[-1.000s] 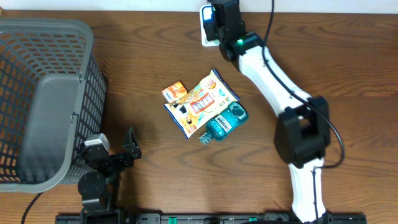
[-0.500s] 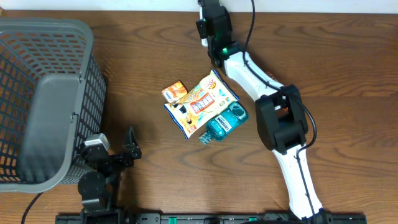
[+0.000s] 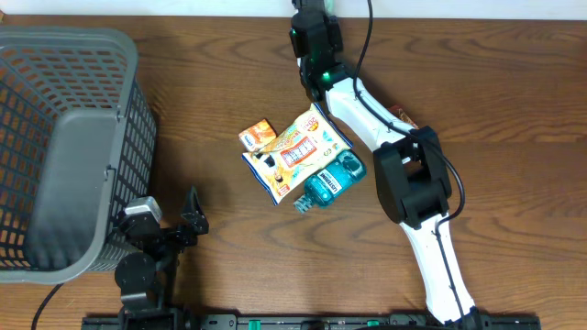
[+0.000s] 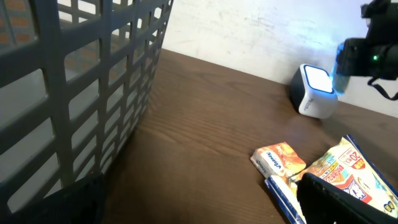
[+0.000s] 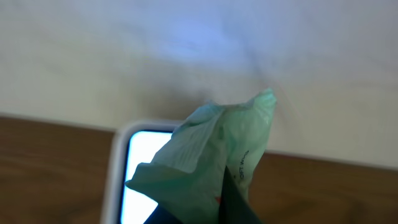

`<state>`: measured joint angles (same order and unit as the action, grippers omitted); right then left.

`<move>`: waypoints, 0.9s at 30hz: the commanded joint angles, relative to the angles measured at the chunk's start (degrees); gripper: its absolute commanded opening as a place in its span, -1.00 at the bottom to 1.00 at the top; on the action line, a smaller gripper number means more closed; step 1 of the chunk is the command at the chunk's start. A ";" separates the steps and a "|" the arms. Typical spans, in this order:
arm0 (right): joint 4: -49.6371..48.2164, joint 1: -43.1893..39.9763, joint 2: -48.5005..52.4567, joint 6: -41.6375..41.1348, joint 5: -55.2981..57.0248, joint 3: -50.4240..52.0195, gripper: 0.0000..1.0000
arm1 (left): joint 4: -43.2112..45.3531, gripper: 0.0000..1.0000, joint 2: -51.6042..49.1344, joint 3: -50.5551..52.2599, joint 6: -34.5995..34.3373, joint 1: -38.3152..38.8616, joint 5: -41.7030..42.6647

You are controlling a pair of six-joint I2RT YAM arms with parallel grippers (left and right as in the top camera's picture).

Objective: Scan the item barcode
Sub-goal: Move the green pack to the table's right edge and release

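My right gripper keeps going to the wood far from the basket (image 3: 561, 144) and lets go of the pale green packet there, because the packet is at the scanner's lit window (image 5: 143, 158) and that wood is clear.
My right gripper (image 3: 313, 35) reaches to the table's far edge, shut on a pale green packet (image 5: 214, 155). The right wrist view shows the packet held right in front of the white scanner's lit window (image 5: 140, 171). In the overhead view the gripper hides the scanner. The left wrist view shows the scanner (image 4: 314, 91) by the wall with the right gripper (image 4: 368, 53) beside it. My left gripper (image 3: 171, 225) rests open near the front edge, with nothing between its fingers (image 4: 336, 199).
A grey mesh basket (image 3: 73, 137) stands at the left, close to my left gripper. In the middle lie a small orange box (image 3: 258, 135), a yellow snack bag (image 3: 298, 151) and a teal bottle (image 3: 333, 178).
The right gripper has shifted left over the scanner, which showed beside it before, and the right arm's elbow has swung left. The left arm has not moved.
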<state>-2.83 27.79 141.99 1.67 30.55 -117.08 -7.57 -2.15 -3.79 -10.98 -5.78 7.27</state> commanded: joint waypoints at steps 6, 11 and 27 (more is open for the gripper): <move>15.58 -2.40 -13.44 1.01 20.17 -1.25 -0.98 | -0.50 0.96 0.04 1.42 -0.72 0.11 -0.46; 27.21 -9.27 -17.46 -0.28 23.56 -1.22 -0.98 | -0.50 0.96 0.04 1.42 -0.72 0.11 -0.46; 53.66 -42.53 -8.17 -17.92 7.13 -0.98 -0.98 | -0.50 0.96 0.04 1.42 -0.72 0.11 -0.46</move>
<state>49.56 -10.83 131.24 -12.23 39.51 -118.37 -7.57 -2.15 -3.79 -10.98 -5.78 7.27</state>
